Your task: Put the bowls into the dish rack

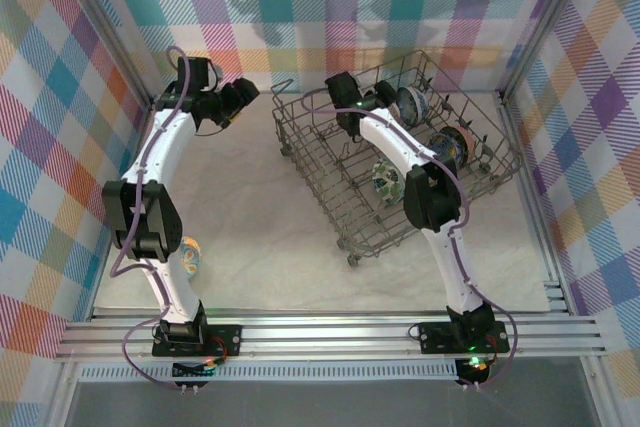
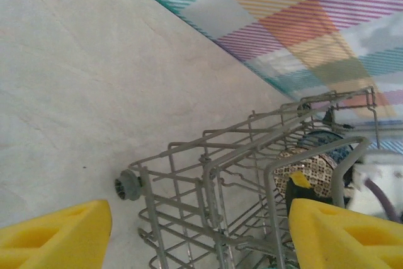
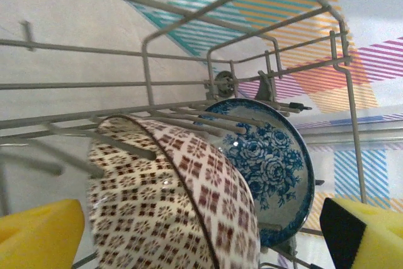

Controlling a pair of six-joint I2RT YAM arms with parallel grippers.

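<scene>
The orange-blue bowl (image 1: 190, 257) sits clear of the dish rack, so the robot's open left gripper should keep heading to that bowl until its fingers are on both sides of the bowl's rim (image 1: 195, 242).
The dish rack (image 1: 318, 190) (image 2: 208, 155) (image 3: 146, 61) stands at the back right of the table. A tan-brown bowl (image 3: 170, 206) (image 2: 310, 169) leans on edge among its tines, with a blue-white bowl (image 3: 271, 162) (image 1: 413, 103) right behind it. My right gripper (image 3: 201, 244) is open, its yellow fingers either side of the tan-brown bowl with a gap at the right pad. Another patterned bowl (image 1: 452, 144) and a green bowl (image 1: 387, 182) also stand in the rack. My left gripper (image 2: 201, 237) (image 1: 243, 97) hangs open beside the rack's back-left corner, holding nothing.
One more bowl (image 1: 191, 257) lies on the table at the front left, partly hidden by the left arm. A small grey wheel (image 2: 128, 187) sticks out at the rack's corner. Plaid walls close in the back and both sides.
</scene>
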